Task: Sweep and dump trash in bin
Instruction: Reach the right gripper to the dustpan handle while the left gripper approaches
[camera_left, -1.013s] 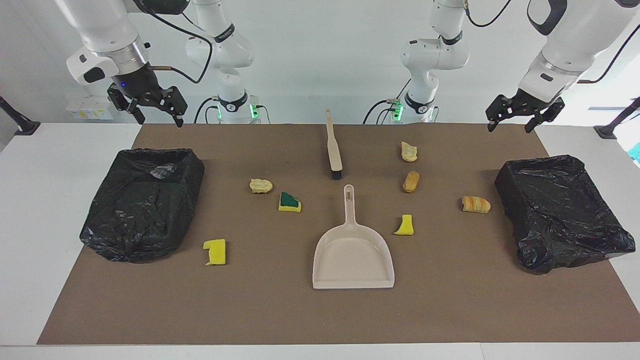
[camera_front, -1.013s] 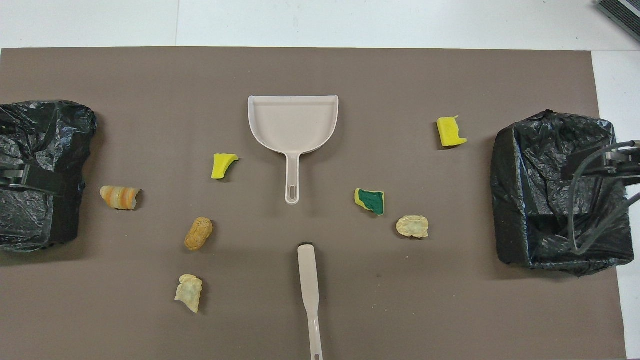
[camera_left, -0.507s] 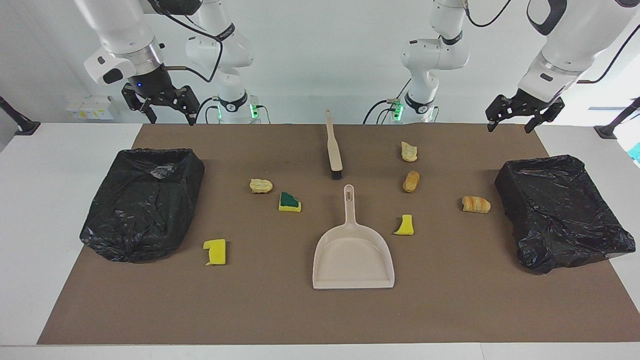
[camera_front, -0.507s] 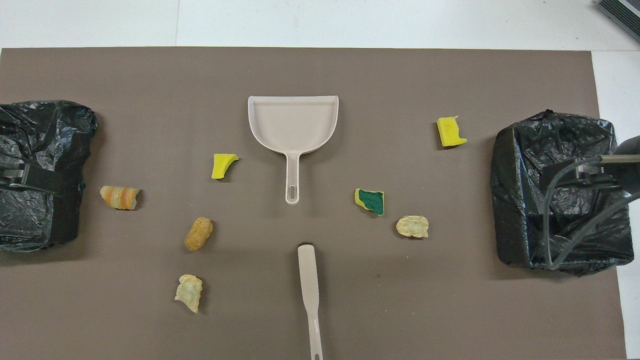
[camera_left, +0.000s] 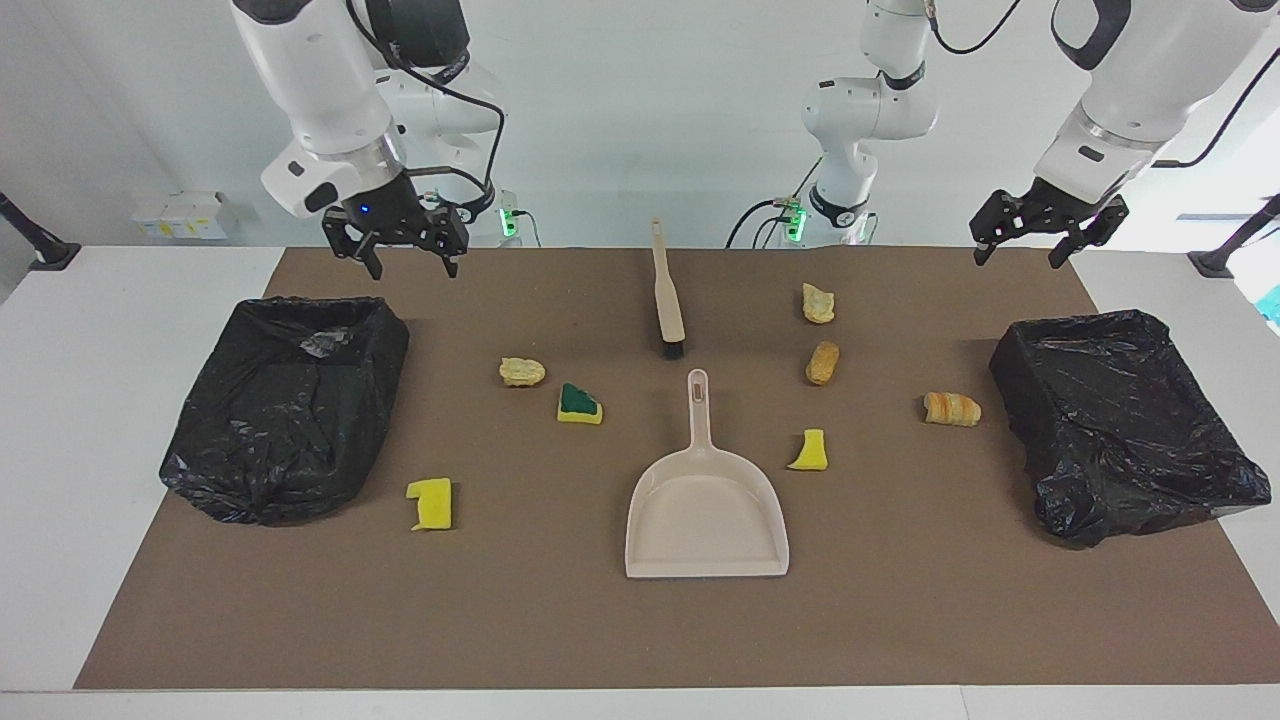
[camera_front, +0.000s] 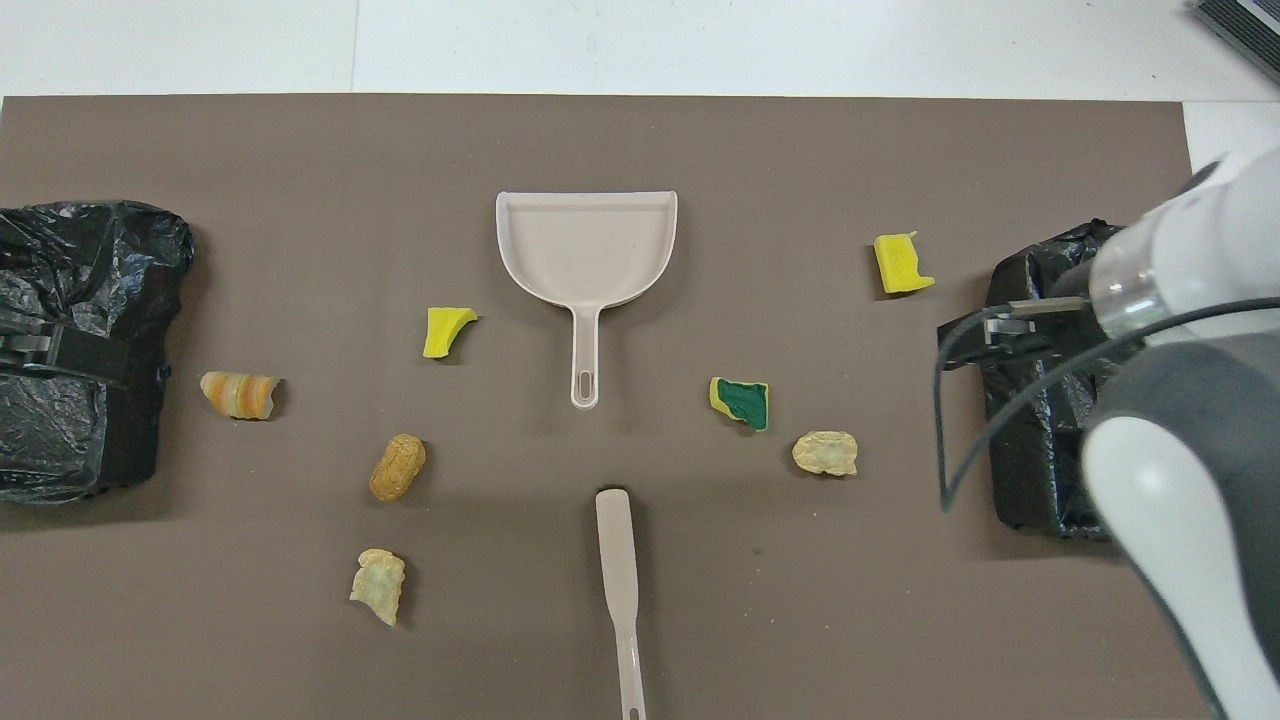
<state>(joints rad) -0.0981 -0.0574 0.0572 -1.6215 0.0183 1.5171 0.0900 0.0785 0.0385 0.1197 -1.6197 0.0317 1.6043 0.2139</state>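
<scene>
I keep moving my open right gripper toward the beige dustpan's handle (camera_front: 584, 355), which is clear of scraps and faces the robots, and close across its narrow width (camera_front: 584, 374).
Several scraps of trash lie on the brown mat: a yellow sponge piece (camera_left: 431, 503), a green-topped wedge (camera_left: 580, 404) (camera_front: 742, 402), a pale lump (camera_left: 522, 371), a second yellow piece (camera_left: 809, 451), a brown lump (camera_left: 822, 362), another pale lump (camera_left: 818, 302) and a striped orange lump (camera_left: 952, 408). One black-bagged bin (camera_left: 290, 400) stands at the right arm's end, another (camera_left: 1120, 420) at the left arm's end. My right gripper (camera_left: 412, 268) hangs open and empty over the mat's edge by the first bin. My left gripper (camera_left: 1017, 258) waits open above the other bin.
A beige dustpan (camera_left: 706, 510) (camera_front: 587, 245) lies mid-mat, handle toward the robots. The beige brush (camera_left: 666, 295) (camera_front: 618, 560) lies nearer the robots, bristles toward the pan's handle. In the overhead view the right arm (camera_front: 1180, 450) covers much of its bin.
The right arm has swung from over its end of the table toward the middle, gripper still open. The left arm and everything on the mat stayed put.
</scene>
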